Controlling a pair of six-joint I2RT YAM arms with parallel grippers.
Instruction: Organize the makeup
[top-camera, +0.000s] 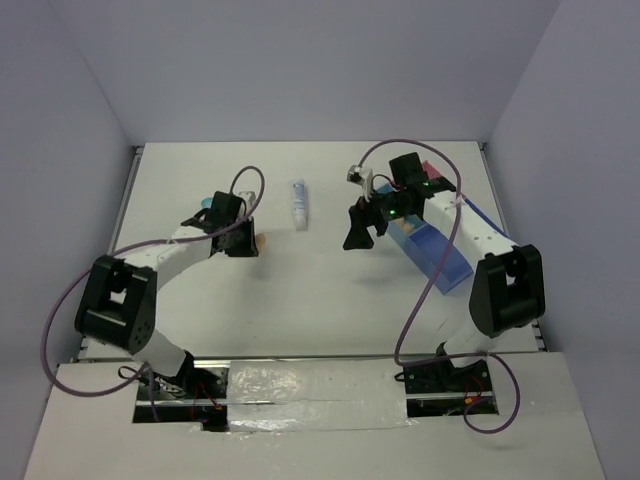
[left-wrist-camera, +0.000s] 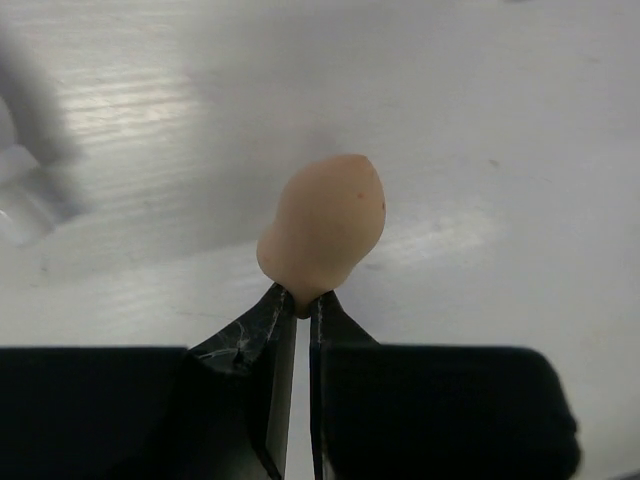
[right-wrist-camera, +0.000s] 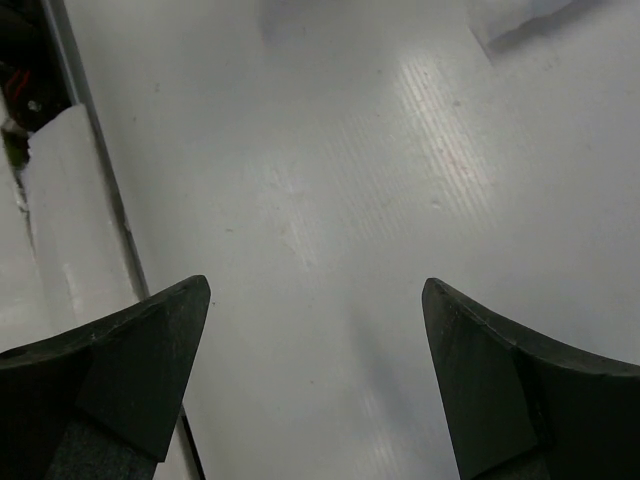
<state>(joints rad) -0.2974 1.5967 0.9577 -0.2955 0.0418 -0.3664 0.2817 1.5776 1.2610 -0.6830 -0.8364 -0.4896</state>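
The peach sponge (top-camera: 260, 241) is in my left gripper far from the tray, so my right gripper should take it and put it in the tray's light blue compartment (top-camera: 402, 227).
My left gripper (top-camera: 250, 242) is shut on the narrow end of a peach egg-shaped sponge (top-camera: 263, 241). In the left wrist view the sponge (left-wrist-camera: 325, 230) sticks out beyond the pinched tips of the gripper (left-wrist-camera: 302, 305), just above the white table. A white tube with blue print (top-camera: 298, 203) lies on the table between the arms, toward the back. My right gripper (top-camera: 358, 236) is open and empty, left of the tray; its wrist view shows the jaws wide apart (right-wrist-camera: 315, 290) over bare table. The other sponges, the palettes and the pink-white tube are not clearly in view.
The blue and pink divided tray (top-camera: 440, 258) lies at the right, partly under my right arm. A small teal spot (top-camera: 203, 203) peeks out behind my left arm. The table's edge rail (right-wrist-camera: 95, 150) runs down the left of the right wrist view.
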